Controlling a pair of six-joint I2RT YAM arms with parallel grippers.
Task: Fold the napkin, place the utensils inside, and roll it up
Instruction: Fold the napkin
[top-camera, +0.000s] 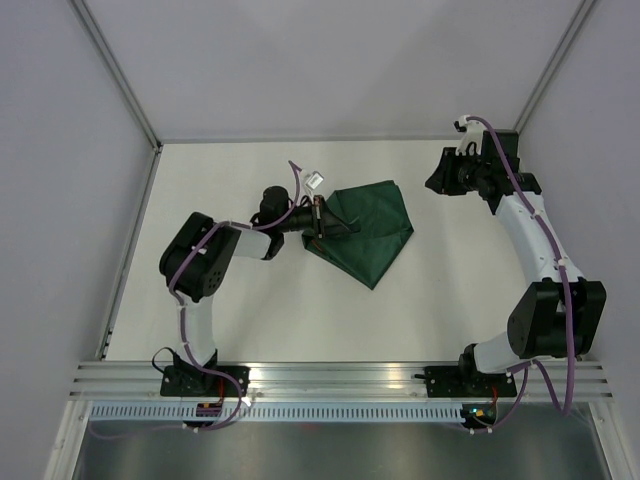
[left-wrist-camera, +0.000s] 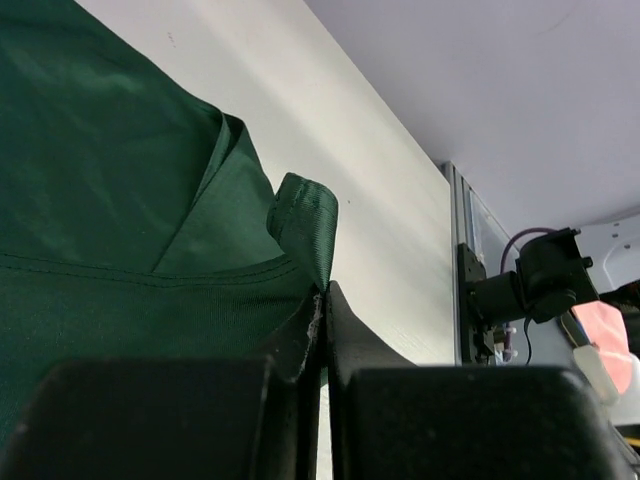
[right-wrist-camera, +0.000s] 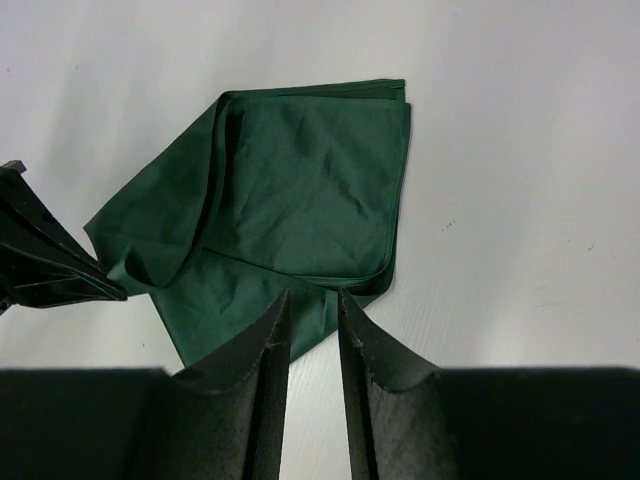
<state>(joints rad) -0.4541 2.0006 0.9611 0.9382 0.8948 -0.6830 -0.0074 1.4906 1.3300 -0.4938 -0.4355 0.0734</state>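
My left gripper is pinching the napkin's hemmed edge, and the napkin's lower layer (top-camera: 370, 258) is open ahead. The gripper should keep pulling the edge over and let go at the napkin's near end (top-camera: 373, 285).
The dark green napkin (top-camera: 368, 232) lies rumpled and partly folded over itself in the middle of the table. Its layers show in the right wrist view, napkin (right-wrist-camera: 300, 190). My left gripper (top-camera: 322, 228) is at the napkin's left edge, shut on a pinch of cloth. In the left wrist view a small curl of napkin (left-wrist-camera: 305, 215) sticks up from the tips of the left gripper (left-wrist-camera: 325, 295). My right gripper (top-camera: 437, 183) hangs at the back right, off the cloth, and the right gripper (right-wrist-camera: 310, 295) is open with nothing between its fingers. The utensils are out of view.
White table (top-camera: 250, 310) with a metal rail (top-camera: 340, 375) along the near edge and grey walls on three sides. The left arm's fingers (right-wrist-camera: 45, 265) show at the left of the right wrist view. A pinkish-red shape (left-wrist-camera: 603, 330) that I cannot identify sits beyond the right arm.
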